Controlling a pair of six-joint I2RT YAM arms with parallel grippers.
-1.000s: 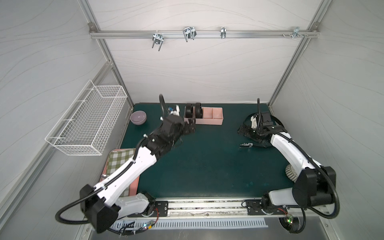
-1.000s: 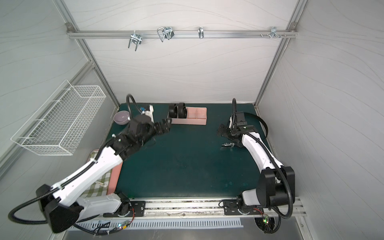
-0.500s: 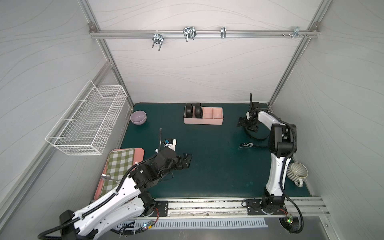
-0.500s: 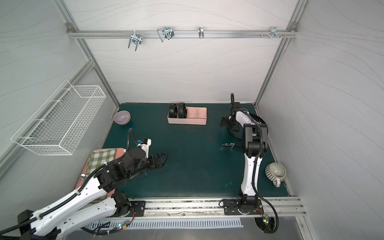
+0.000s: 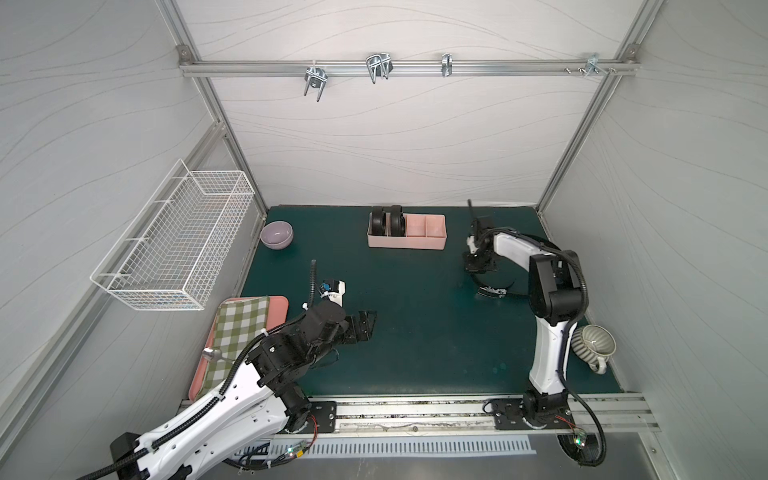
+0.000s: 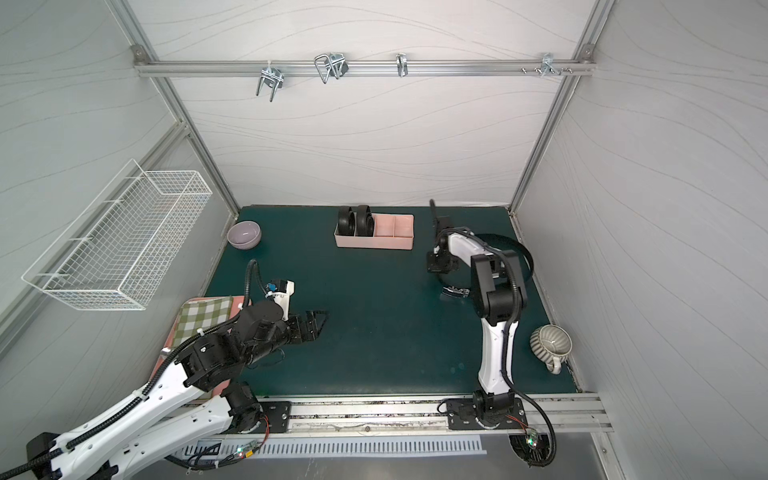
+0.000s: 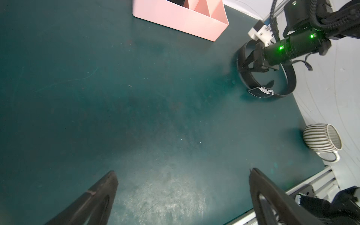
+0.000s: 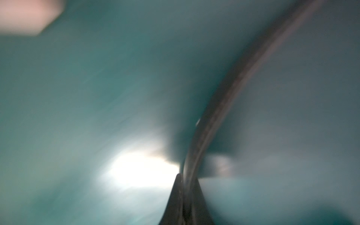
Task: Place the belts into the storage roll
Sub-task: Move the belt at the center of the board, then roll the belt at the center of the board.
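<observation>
My left gripper is far from the loose belt's wide loop [image 6: 524, 252], so my right gripper should pull it to the mat's middle [image 6: 369, 310], where both grippers can coil it up.
The storage roll [image 5: 428, 241] [image 6: 395, 241] [image 7: 181, 17] is a pale-pink divided tray at the back of the green mat. Two coiled black belts [image 5: 388, 220] [image 6: 355, 220] stand in its left compartments. A third belt [image 5: 493, 291] [image 6: 457, 291] [image 7: 261, 92] lies in a loose loop at the right, buckle toward the front. My right gripper [image 5: 478, 268] [image 6: 438, 266] [image 7: 245, 64] [image 8: 186, 179] is shut on that belt's strap [image 8: 233, 87] at the loop's left side. My left gripper [image 5: 368, 322] [image 6: 318, 320] [image 7: 184, 172] hangs open over bare mat at the front left, holding nothing.
A purple bowl [image 5: 276, 235] sits at the back left. A flat pink tray with a green checked cloth [image 5: 241, 328] lies at the front left. A striped mug [image 5: 592, 343] [image 7: 321, 140] lies near the right wall. A white wire basket [image 5: 178, 249] hangs on the left wall.
My left arm has drawn back from the storage roll to the front left, gripper still open. My right gripper has closed on the loose belt's strap.
</observation>
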